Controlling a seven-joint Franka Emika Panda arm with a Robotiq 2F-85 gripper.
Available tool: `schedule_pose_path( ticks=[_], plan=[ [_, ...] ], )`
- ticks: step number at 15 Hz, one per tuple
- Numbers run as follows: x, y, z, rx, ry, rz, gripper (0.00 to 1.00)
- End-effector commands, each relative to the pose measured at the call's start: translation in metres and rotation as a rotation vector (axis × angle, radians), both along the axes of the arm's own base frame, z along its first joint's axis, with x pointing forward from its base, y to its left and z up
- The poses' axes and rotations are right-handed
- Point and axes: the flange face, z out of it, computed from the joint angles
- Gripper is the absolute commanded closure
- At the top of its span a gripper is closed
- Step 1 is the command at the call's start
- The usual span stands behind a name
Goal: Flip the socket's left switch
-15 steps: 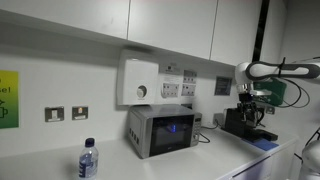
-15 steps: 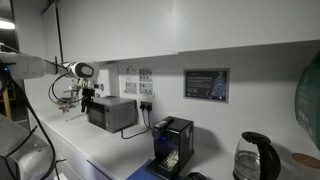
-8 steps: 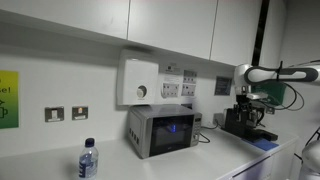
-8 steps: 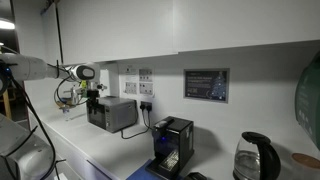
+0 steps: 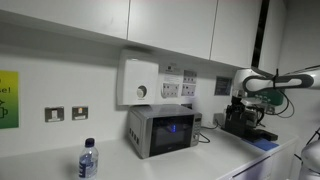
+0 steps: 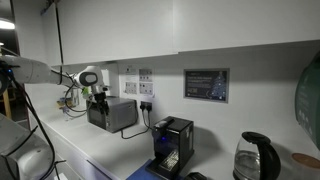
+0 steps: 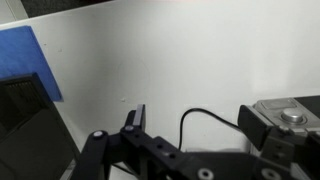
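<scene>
Next, my gripper tilts up to face the wall with the sockets before it reaches for the switch, because it is pointing down at the white counter.
The socket is a small silver plate with dark details on the wall above the microwave. It also shows in an exterior view. A similar plate sits beside it. My gripper hangs off to the side of the socket, away from the wall and clearly apart from it; it also shows in an exterior view. In the wrist view the gripper is open and empty, facing bare white countertop and a black cable. The socket is out of the wrist view.
A microwave stands under the socket. A white wall box, silver twin plates, a dark square panel and a water bottle are in view. A black machine sits below my gripper.
My arm has moved sideways toward the microwave and the socket and dipped slightly. The gripper stays open.
</scene>
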Motion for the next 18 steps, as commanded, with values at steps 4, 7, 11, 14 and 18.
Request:
schedule_pose_path(
  ticks=[4,7,11,14,18],
  plan=[
    [0.0103,-0.0134,-0.003,0.004,-0.076,-0.048,0.0],
    [0.0104,-0.016,-0.0043,0.007,-0.074,-0.058,0.0],
    [0.0104,-0.016,-0.0043,0.007,-0.074,-0.058,0.0],
    [0.0106,-0.016,-0.0041,0.003,-0.085,-0.065,0.0],
    [0.0141,-0.0178,-0.0051,0.006,-0.107,-0.071,0.0]
  ],
)
